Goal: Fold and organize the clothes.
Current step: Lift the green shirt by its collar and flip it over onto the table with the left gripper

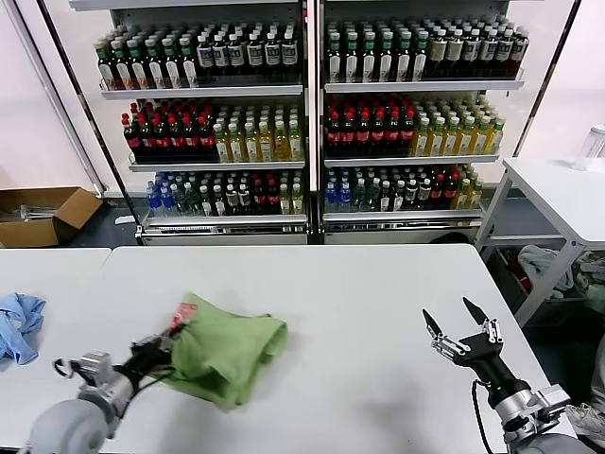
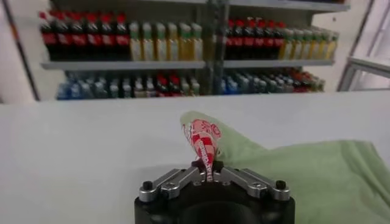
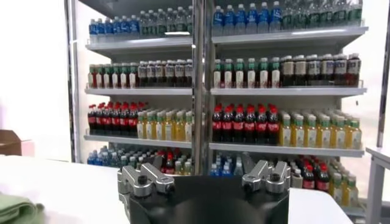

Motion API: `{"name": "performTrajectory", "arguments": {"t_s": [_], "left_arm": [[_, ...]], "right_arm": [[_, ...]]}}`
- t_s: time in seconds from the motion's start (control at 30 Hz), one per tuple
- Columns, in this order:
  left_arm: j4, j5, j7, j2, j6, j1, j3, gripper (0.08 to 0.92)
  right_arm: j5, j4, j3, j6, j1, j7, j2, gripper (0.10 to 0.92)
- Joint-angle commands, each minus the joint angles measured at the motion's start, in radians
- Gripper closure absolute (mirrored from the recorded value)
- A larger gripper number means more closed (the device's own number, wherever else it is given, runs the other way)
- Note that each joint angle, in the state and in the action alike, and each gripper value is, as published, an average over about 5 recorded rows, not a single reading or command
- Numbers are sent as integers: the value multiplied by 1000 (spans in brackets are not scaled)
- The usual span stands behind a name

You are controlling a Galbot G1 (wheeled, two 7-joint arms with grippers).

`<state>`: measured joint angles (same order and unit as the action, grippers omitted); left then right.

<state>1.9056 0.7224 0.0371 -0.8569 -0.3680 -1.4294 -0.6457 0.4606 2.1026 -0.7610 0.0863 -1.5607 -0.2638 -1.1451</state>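
Note:
Next, my left gripper lifts the polo shirt's printed edge clear and lays it over toward my right gripper (image 1: 319,317) with the print up, because the polo shirt lies bunched (image 1: 225,348) beside that edge.
The light green polo shirt (image 1: 227,350) lies bunched on the white table (image 1: 359,312), left of centre, its red-and-white print (image 1: 182,317) turned up at the left edge. My left gripper (image 1: 163,352) is shut on that printed edge. In the left wrist view the printed fabric (image 2: 204,143) rises from between the closed jaws of the left gripper (image 2: 207,170), with the rest of the shirt (image 2: 317,176) spread beyond. My right gripper (image 1: 463,326) hovers open over the table's right part, nothing between its fingers. A corner of the shirt (image 3: 15,208) shows in the right wrist view.
A light blue cloth (image 1: 19,324) lies at the table's left edge. Drink coolers (image 1: 307,113) full of bottles stand behind the table. A cardboard box (image 1: 43,213) sits on the floor at the left, and a second white table (image 1: 567,194) stands at the right.

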Motion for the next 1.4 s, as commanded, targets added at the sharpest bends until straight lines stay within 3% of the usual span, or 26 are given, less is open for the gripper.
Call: {"name": "performTrajectory", "arguments": {"t_s": [0.03,0.2,0.37,0.67,0.87,1.0,1.1,1.4], "left_arm": [[-95,14,30,94,34,-50,-374,889],[-88,13,22,151,9,-83,-465,889],[-20,7,-4,140,-29,-60,-435,889],[96,-13,-71,81,-105,77,-141,889],[192,53,-218,70,-191,232,150,889],[245,133,-375,15,-209,341,371,889],[222,158,-431,-41,-209,432,515,889],[42,74,-367,-247,-179,532,741,889]], "right_arm": [[2,-12,21,-4,8,0,9,203],[1,-14,33,-12,6,-1,9,203],[2,-13,32,-19,-1,-2,10,203],[0,1,21,-18,-14,-4,10,203],[-11,5,18,-8,-12,-3,6,203],[-24,12,14,1,-16,-2,-3,203],[-37,17,15,10,-19,-1,-8,203],[-72,24,24,32,-20,4,-14,203]]}}
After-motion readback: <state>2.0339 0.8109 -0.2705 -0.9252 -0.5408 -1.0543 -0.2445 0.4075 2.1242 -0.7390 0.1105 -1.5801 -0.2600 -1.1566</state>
